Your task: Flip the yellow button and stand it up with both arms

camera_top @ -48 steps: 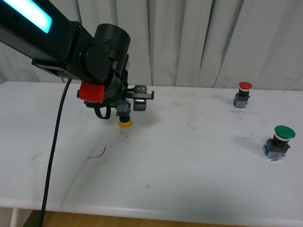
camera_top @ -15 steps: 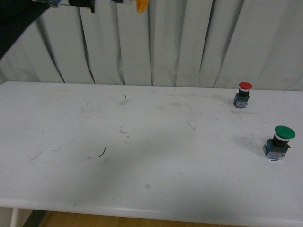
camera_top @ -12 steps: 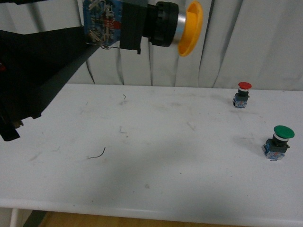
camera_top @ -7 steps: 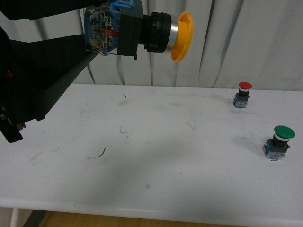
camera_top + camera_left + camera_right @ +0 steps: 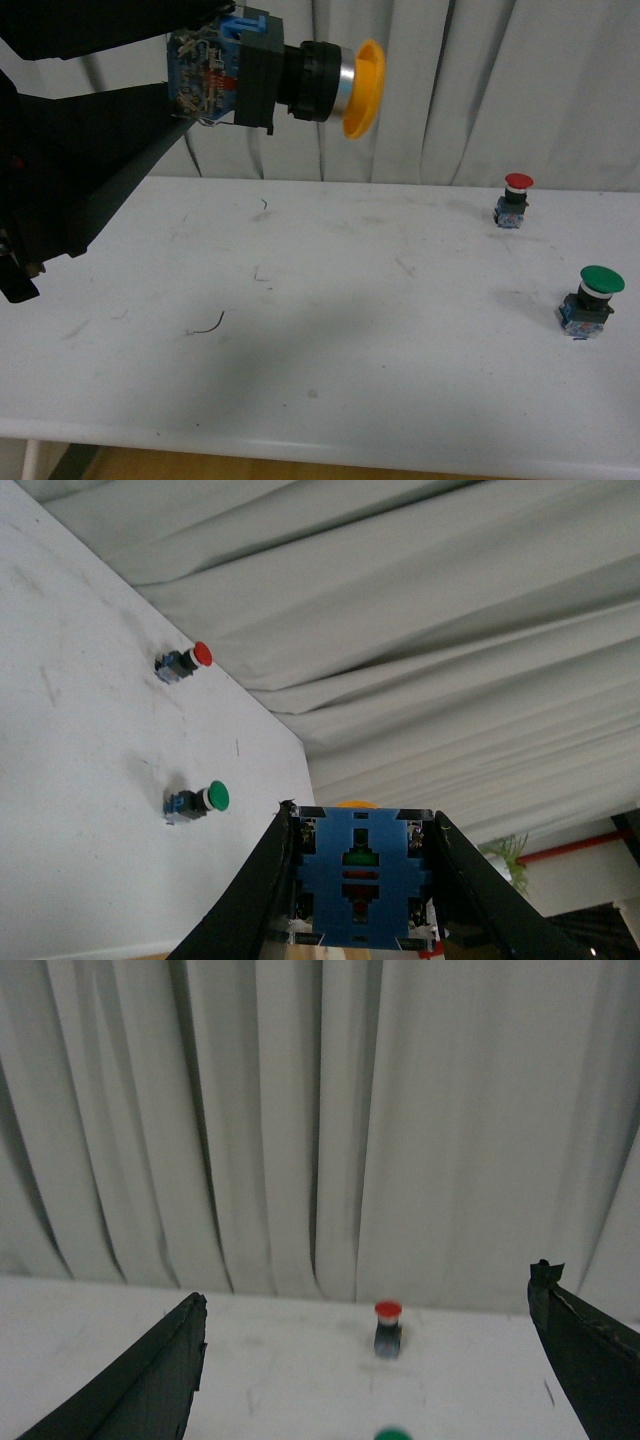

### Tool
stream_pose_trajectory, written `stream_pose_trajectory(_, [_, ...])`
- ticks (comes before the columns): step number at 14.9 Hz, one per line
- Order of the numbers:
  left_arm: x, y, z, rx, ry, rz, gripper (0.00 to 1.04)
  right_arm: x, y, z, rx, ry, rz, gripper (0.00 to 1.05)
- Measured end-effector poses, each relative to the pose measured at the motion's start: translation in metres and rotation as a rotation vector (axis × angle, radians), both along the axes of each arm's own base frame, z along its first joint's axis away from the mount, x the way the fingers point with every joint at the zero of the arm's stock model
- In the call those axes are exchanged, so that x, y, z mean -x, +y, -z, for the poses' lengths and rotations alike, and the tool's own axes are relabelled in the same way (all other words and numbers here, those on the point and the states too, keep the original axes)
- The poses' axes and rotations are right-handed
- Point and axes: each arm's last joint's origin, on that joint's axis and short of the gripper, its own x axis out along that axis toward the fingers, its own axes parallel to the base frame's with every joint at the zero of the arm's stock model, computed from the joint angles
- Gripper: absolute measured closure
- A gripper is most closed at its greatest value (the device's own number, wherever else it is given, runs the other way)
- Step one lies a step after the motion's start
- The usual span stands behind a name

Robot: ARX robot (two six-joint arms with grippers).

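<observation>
The yellow button (image 5: 270, 72) will stay upright when I lower it base first, because the red and green buttons stand on matching blocky bases (image 5: 583, 317).
The yellow button (image 5: 268, 80) is held high, close to the front camera, lying sideways with its yellow cap (image 5: 361, 88) pointing right and its blue base on the left. My left gripper (image 5: 362, 815) is shut on it. Both black fingers (image 5: 262, 880) press the sides of the blue base (image 5: 362, 880), and only a sliver of cap shows beyond it. My right gripper (image 5: 367, 1282) is open with nothing between its fingers, above the table and facing the curtain. The right arm does not show in the front view.
A red-capped button (image 5: 514, 199) stands at the back right of the white table (image 5: 350, 330), and a green-capped one (image 5: 590, 300) stands nearer on the right. Both also show in the left wrist view as the red button (image 5: 185, 661) and green button (image 5: 200, 800). A grey curtain (image 5: 450, 90) hangs behind.
The left gripper carried the yellow button from just above the table, cap down, up to camera height, cap now sideways. In the last half second it drifted slightly left.
</observation>
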Motion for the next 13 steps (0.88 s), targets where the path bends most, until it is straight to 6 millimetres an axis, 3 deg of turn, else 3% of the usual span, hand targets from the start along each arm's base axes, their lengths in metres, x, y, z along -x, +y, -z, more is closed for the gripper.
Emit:
stream_pose_trajectory(1, [0.000, 0.000, 0.000, -0.002, 0.002, 0.001, 0.73, -0.030, -0.002, -0.025, -0.023, -0.073, -0.018, 0.06])
stream_pose_trajectory(2, [0.000, -0.001, 0.000, -0.002, 0.002, 0.005, 0.73, -0.054, 0.001, -0.036, -0.048, -0.089, -0.073, 0.06])
stream_pose_trajectory(4, [0.001, -0.003, 0.000, 0.000, -0.004, 0.012, 0.73, -0.107, 0.013, -0.037, -0.159, 0.020, -0.227, 0.06])
stream_pose_trajectory(6, [0.000, -0.004, 0.001, -0.001, -0.001, 0.012, 0.73, -0.132, 0.024, -0.037, -0.291, 0.087, -0.366, 0.06])
stream_pose_trajectory(8, [-0.001, -0.004, 0.000, -0.002, -0.003, 0.010, 0.73, -0.130, 0.035, -0.045, -0.396, 0.077, -0.522, 0.06])
stream_pose_trajectory(10, [-0.002, -0.005, -0.001, 0.002, -0.014, 0.010, 0.73, -0.108, 0.051, -0.043, -0.551, 0.107, -0.761, 0.06])
stream_pose_trajectory(13, [-0.002, -0.005, -0.001, 0.002, -0.017, 0.011, 0.73, -0.091, 0.072, 0.001, -0.803, 0.432, -0.864, 0.06])
